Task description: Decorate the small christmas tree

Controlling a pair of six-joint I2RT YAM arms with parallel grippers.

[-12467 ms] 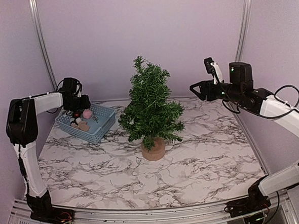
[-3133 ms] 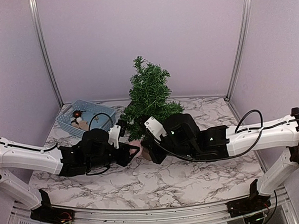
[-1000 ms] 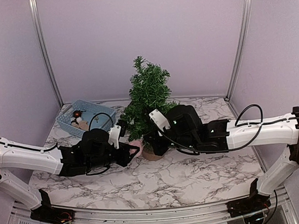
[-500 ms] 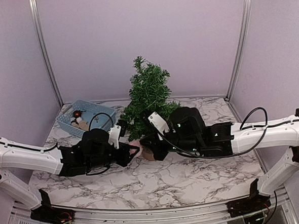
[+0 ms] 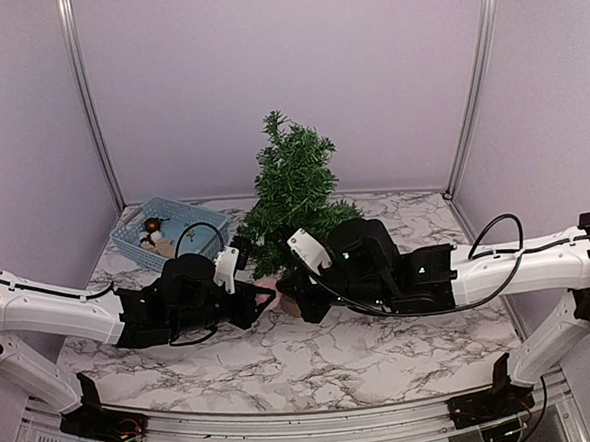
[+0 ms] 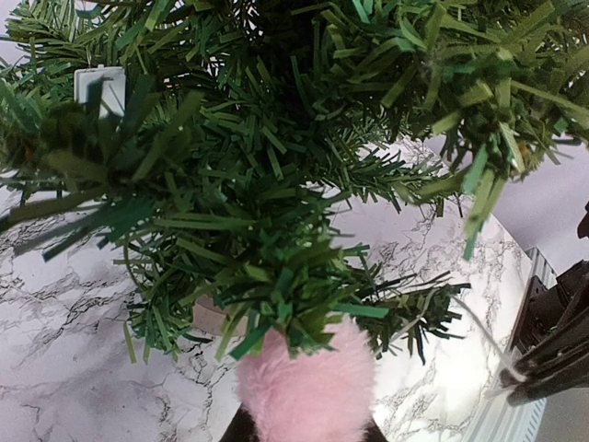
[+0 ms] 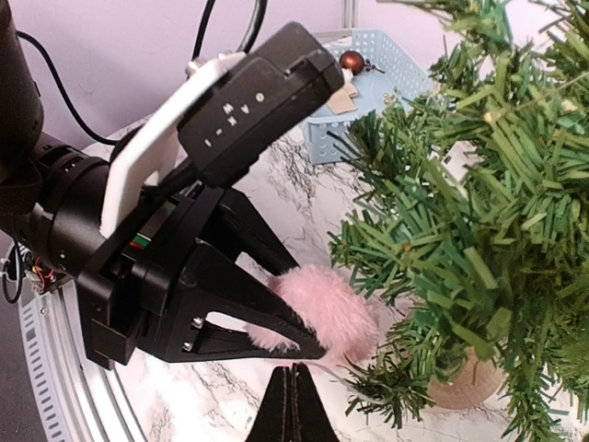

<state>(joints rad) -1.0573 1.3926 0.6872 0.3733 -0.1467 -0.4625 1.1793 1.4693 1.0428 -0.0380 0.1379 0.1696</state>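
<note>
I should use my right gripper to lift the thread over the branch and pull it toward the stump [image 7: 467, 379], because the thread touches only the tip of the lowest branch [image 7: 385, 400].
The small christmas tree [image 5: 295, 186] stands mid-table, and its tan stump [image 7: 465, 387] shows under the low branches. My left gripper [image 7: 308, 308] is shut on a fluffy pink pom-pom [image 5: 269, 286], which it holds against the tips of the lowest left branches [image 6: 276, 304]. A thin pale thread [image 6: 479, 327] runs from the pom-pom [image 6: 308, 387] to my right gripper [image 6: 543, 359]. In the right wrist view that right gripper [image 7: 294, 373] is shut just below the pom-pom [image 7: 322, 313], its tips pinched on the thread. Both wrists [image 5: 298, 306] crowd the foot of the tree.
A light blue basket [image 5: 164, 204] holding a brown ball and other ornaments sits at the back left, also in the right wrist view [image 7: 405, 55]. Marble tabletop [image 5: 384, 361] lies in front of both arms. A white tag [image 6: 99, 87] hangs in the tree's branches.
My right wrist has shifted well down and in toward the tree, closer to the pom-pom. The left arm has carried the pom-pom from the basket to the tree.
</note>
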